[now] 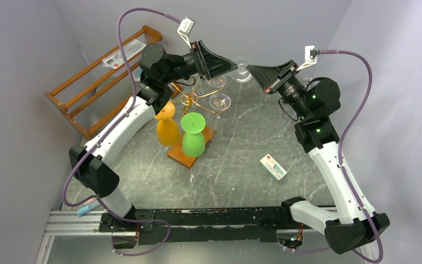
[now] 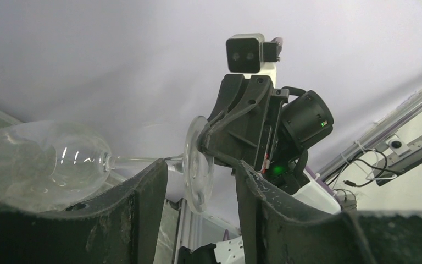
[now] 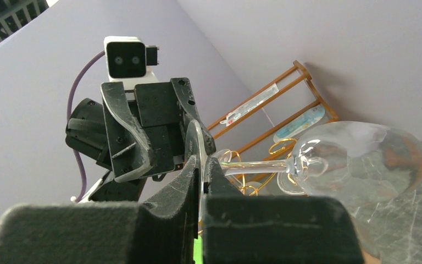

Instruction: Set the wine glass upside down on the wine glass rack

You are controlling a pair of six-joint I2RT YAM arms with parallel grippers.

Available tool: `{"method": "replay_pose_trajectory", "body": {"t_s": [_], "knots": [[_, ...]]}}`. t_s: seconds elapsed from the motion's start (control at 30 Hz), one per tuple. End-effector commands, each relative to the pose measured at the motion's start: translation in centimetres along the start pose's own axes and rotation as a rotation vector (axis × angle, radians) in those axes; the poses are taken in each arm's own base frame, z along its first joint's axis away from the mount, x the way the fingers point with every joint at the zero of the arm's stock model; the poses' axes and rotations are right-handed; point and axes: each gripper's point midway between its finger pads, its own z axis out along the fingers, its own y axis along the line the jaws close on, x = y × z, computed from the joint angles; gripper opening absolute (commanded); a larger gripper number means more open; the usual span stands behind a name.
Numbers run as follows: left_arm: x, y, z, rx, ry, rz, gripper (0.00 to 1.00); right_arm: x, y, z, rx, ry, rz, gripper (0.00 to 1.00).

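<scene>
My left gripper is on the same side as the rack's free hook, so next my right gripper passes the wine glass's foot to my left gripper and backs away.
A clear wine glass hangs upside down in the air between my two grippers, behind the rack. My right gripper is shut on the thin rim of its foot, and its stem and bowl reach down. My left gripper is open, a finger on either side of the foot disc with gaps showing; the bowl hangs below. The wine glass rack, gold scroll wire on a wooden base, carries an orange glass, a green glass and clear ones.
A stepped wooden slatted shelf stands at the back left against the wall. A small white box lies on the marble table right of the middle. Purple cables loop above both arms.
</scene>
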Motion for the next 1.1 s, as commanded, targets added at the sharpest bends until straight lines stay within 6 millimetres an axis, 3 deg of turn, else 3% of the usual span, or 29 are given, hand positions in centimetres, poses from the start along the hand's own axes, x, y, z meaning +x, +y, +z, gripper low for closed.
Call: {"method": "replay_pose_trajectory", "body": {"t_s": [0.0, 0.2, 0.33, 0.43, 0.57, 0.67, 0.83, 1.07], "knots": [[0.0, -0.5, 0.4, 0.008, 0.010, 0.033, 0.52, -2.2, 2.8, 0.0, -0.094, -0.058, -0.062, 0.00], [0.5, -0.2, 0.8, -0.011, 0.030, 0.044, 0.29, -2.0, 2.3, 0.4, -0.081, -0.050, -0.060, 0.00], [0.1, -0.6, 0.8, -0.006, 0.033, 0.068, 0.07, -1.8, 2.2, 0.4, -0.086, -0.045, -0.058, 0.00], [-0.9, -0.2, 0.8, -0.028, 0.009, 0.090, 0.05, -1.9, 1.8, 0.3, -0.065, -0.061, -0.053, 0.08], [-3.1, 0.7, 0.3, -0.030, -0.038, 0.071, 0.05, -2.4, 1.5, -0.2, -0.024, -0.082, -0.083, 0.50], [-5.2, 2.0, -0.6, -0.055, -0.092, 0.067, 0.05, -3.2, 1.4, -0.9, 0.019, -0.097, -0.149, 0.67], [-8.2, 5.0, -2.6, -0.136, -0.177, 0.031, 0.05, -4.0, 1.0, -2.4, 0.097, -0.117, -0.222, 0.74], [-12.0, 10.8, -7.6, -0.371, -0.324, -0.051, 0.05, -3.0, 0.7, -4.3, 0.119, -0.116, -0.229, 0.74]]}}
